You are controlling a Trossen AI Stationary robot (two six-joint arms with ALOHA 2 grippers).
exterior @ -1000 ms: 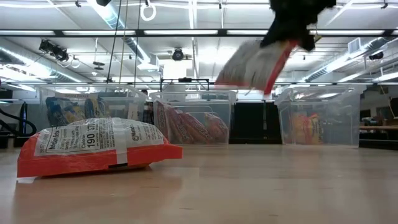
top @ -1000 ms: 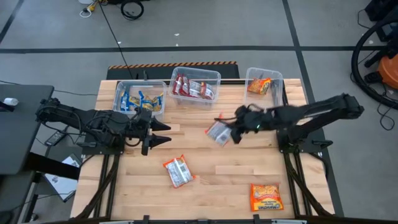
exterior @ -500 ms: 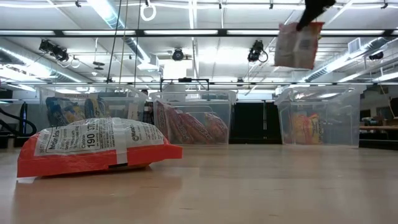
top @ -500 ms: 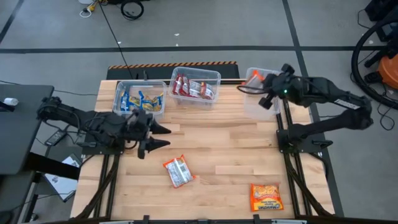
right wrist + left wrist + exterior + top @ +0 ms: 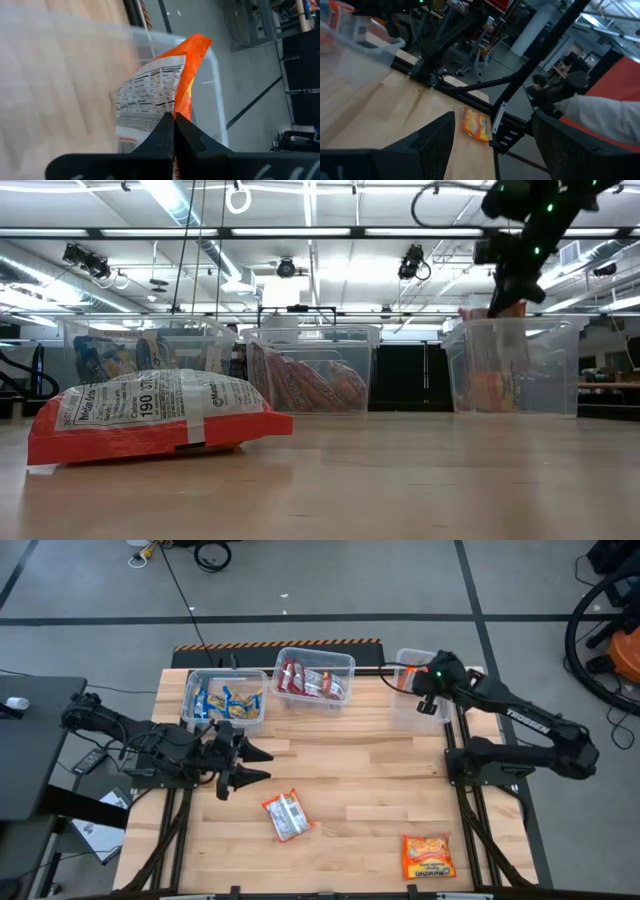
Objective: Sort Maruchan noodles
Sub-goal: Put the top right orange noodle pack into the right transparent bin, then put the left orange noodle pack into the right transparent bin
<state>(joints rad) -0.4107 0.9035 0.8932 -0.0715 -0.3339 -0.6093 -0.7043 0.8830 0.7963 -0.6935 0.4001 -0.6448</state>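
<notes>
My right gripper has the orange packet (image 5: 498,355) hanging inside the clear tub's sides, so I should keep lowering it until it nears the tub's bottom (image 5: 515,406), then let go.
My right gripper (image 5: 417,682) is at the rim of the far-right clear tub (image 5: 436,660), shut on an orange Maruchan noodle packet (image 5: 156,95) whose printed white back faces the wrist camera. My left gripper (image 5: 262,764) hovers open and empty over the table's left middle, pointing level toward the right. One packet (image 5: 287,815) lies flat on the table near the middle, its printed back up, and it fills the low view's left (image 5: 150,420). An orange-yellow packet (image 5: 428,857) lies flat at the near right and shows small in the left wrist view (image 5: 476,125). My right gripper pinches the orange packet between its two shut fingers at the packet's near end (image 5: 172,111). The fingers slant down toward the tub. The packet reaches away from the fingertips, its orange sealed edge (image 5: 195,47) farthest out, over the tub's opening and clear of the table.
Three clear tubs stand in a row along the far edge: the left one (image 5: 225,698) holds blue-yellow packets, the middle one (image 5: 314,680) dark red ones, the right one (image 5: 510,365) orange ones. Bare wood lies between the tubs and the loose packets.
My right gripper has swung from over the table's middle toward the far right edge, carrying the packet. It has rolled and tipped downward and has come across to the right tub's rim. The packet has gone from above the table to the tub's opening.
</notes>
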